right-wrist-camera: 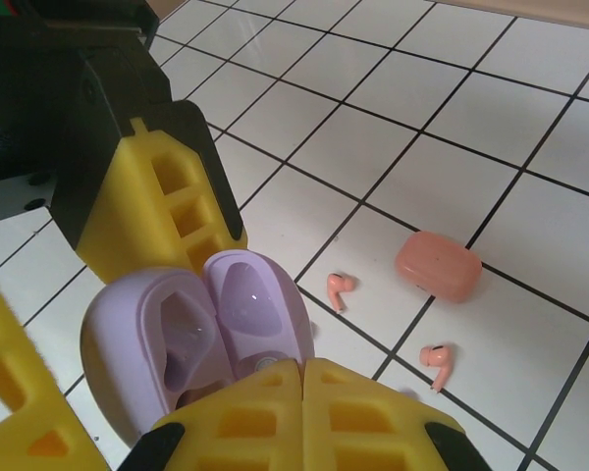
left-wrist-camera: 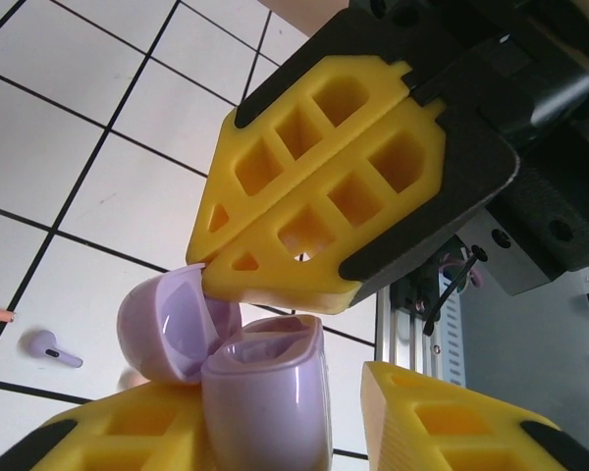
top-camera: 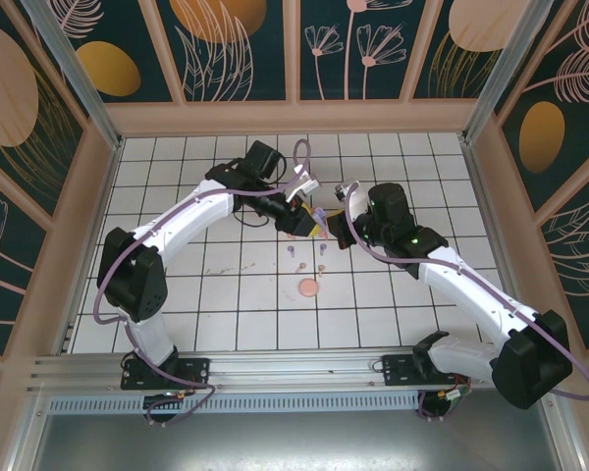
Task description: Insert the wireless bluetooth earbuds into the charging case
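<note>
Next, my left gripper will close on the open purple charging case [top-camera: 319,218] and move it aside before my right gripper takes a purple earbud [top-camera: 292,249], because the case is still between my left gripper's open fingers, close over the earbuds.
The purple charging case [left-wrist-camera: 270,402] stands open between the yellow fingers of my left gripper [left-wrist-camera: 275,392]. It rests against one finger, with a small gap to the other. Its lid [right-wrist-camera: 250,299] is swung back and its sockets [right-wrist-camera: 172,339] look empty. My right gripper [right-wrist-camera: 302,368] is shut with nothing between its fingers, its tip [left-wrist-camera: 206,270] touching the lid's rim. Both grippers meet at mid-table [top-camera: 314,221]. Two salmon-pink earbuds [right-wrist-camera: 340,289] [right-wrist-camera: 437,358] lie on the tiles below the case. A purple earbud [left-wrist-camera: 51,348] lies to one side.
A closed pink case [right-wrist-camera: 438,265] lies on the tiles beside the salmon-pink earbuds, hidden from above by the grippers; a pink disc [top-camera: 308,287] in front is another, round case. Small buds [top-camera: 291,251] dot the tiles just in front of the grippers. Wooden walls [top-camera: 294,118] ring the white tiled floor.
</note>
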### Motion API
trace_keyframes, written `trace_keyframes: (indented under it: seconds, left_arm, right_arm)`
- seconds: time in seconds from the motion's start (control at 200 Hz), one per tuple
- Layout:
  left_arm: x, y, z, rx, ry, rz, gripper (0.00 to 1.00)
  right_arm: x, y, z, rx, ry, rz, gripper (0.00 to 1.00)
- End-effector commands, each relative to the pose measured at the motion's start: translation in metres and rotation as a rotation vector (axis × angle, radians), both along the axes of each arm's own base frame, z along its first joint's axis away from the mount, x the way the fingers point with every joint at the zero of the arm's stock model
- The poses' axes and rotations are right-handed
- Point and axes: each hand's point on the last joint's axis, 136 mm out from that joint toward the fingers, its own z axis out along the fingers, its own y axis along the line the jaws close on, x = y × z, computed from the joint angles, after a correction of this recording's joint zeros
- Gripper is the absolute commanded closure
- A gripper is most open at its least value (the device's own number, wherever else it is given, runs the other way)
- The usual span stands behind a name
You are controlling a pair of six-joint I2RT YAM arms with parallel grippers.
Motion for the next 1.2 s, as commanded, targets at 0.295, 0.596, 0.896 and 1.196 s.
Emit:
trace_keyframes:
  seconds: [0.295, 0.596, 0.896, 1.196]
  left_arm:
    - [0.003, -0.003, -0.001, -0.052, 0.01, 0.003, 0.85]
    - [0.009, -0.005, 0.005, -0.11, -0.025, 0.064, 1.0]
    - [0.032, 0.017, 0.026, -0.152, -0.175, 0.282, 1.0]
    - [0.049, 0.067, 0.08, -0.299, -0.419, 0.584, 1.0]
  right_arm:
    - [0.0, 0.006, 0.023, 0.062, -0.036, 0.007, 0.97]
    - [0.004, -0.001, 0.036, 0.072, -0.047, -0.047, 0.64]
    - [0.001, -0.029, 0.056, 0.141, 0.017, -0.224, 0.39]
    - [-0.001, -0.045, 0.027, 0.181, 0.256, -0.421, 0.39]
